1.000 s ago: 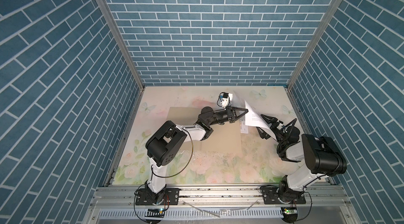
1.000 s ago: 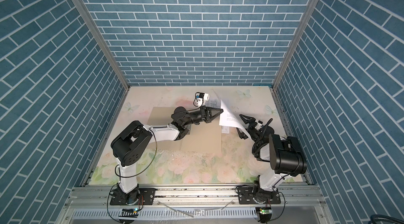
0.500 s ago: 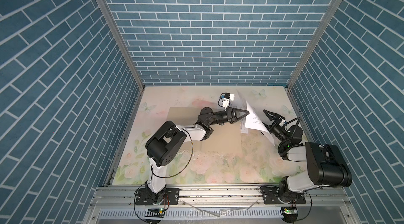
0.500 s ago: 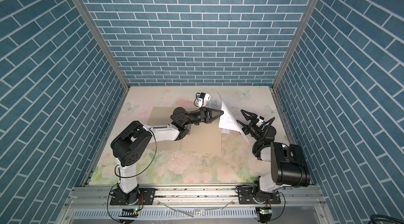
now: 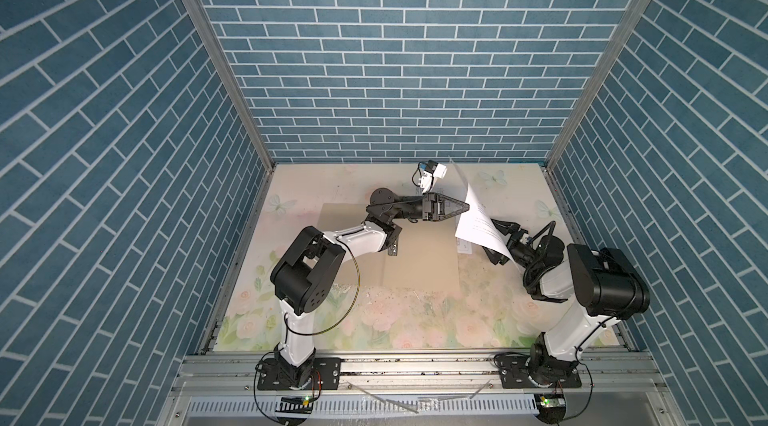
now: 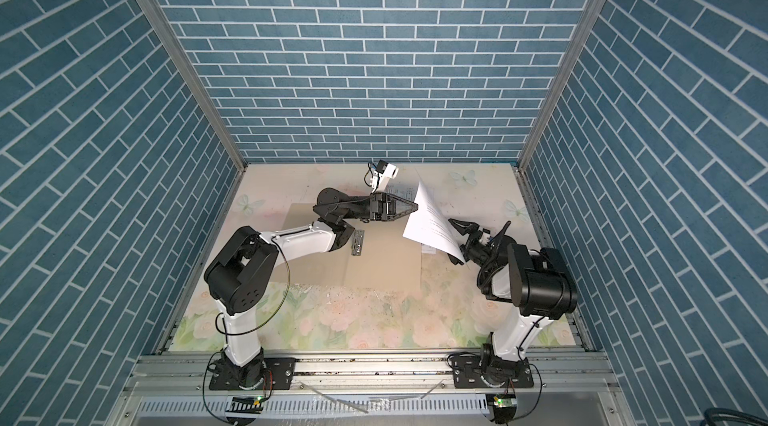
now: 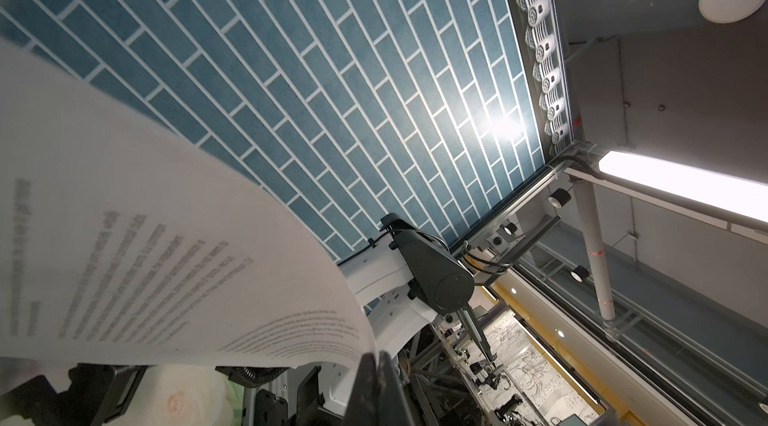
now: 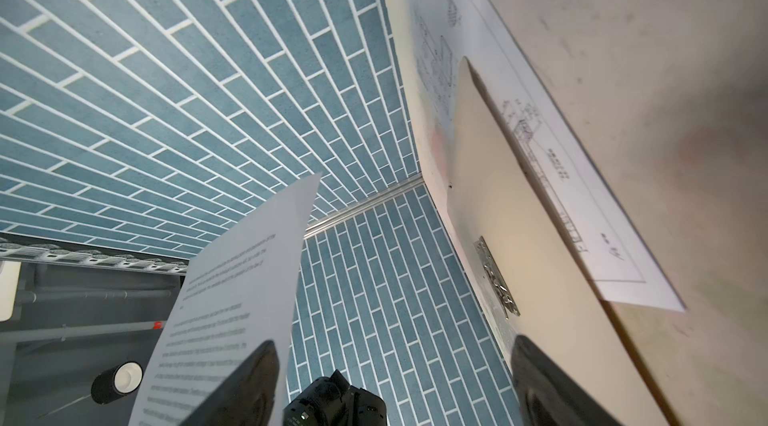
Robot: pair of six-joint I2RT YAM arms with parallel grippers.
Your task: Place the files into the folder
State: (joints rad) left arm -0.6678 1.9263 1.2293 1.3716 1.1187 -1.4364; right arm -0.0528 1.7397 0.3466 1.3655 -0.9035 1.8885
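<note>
Next, my left gripper pulls the text file [image 5: 491, 243] back low over the folder [image 5: 434, 253] so that my right gripper can grip it, because the text file curls past my right gripper's finger.
My left gripper [image 5: 467, 207] [image 6: 417, 207] [image 7: 376, 361] is shut on the edge of the text file [image 5: 478, 220] [image 6: 432, 224] [image 7: 166, 236] [image 8: 249, 278], which hangs curled in the air. My right gripper [image 5: 497, 241] [image 6: 459, 241] [image 8: 392, 343] is open at the sheet's lower end, with the paper beside one finger [image 8: 249, 382]. The tan folder [image 5: 415, 261] [image 6: 382, 266] [image 8: 490, 178] lies open and flat under my left gripper. The drawing file [image 5: 464, 247] [image 6: 428, 248] [image 8: 540, 145] sticks out from under the folder's right edge.
A metal clip [image 5: 392, 247] [image 6: 358, 243] [image 8: 496, 278] sits at the folder's fold. The floral tabletop [image 5: 374, 320] is enclosed by blue brick walls [image 5: 395, 70] at the back and both sides. A metal rail [image 5: 415, 365] runs along the front.
My right gripper has barely moved near the hanging text sheet's lower end, staying open. The left gripper still holds the sheet in about the same place.
</note>
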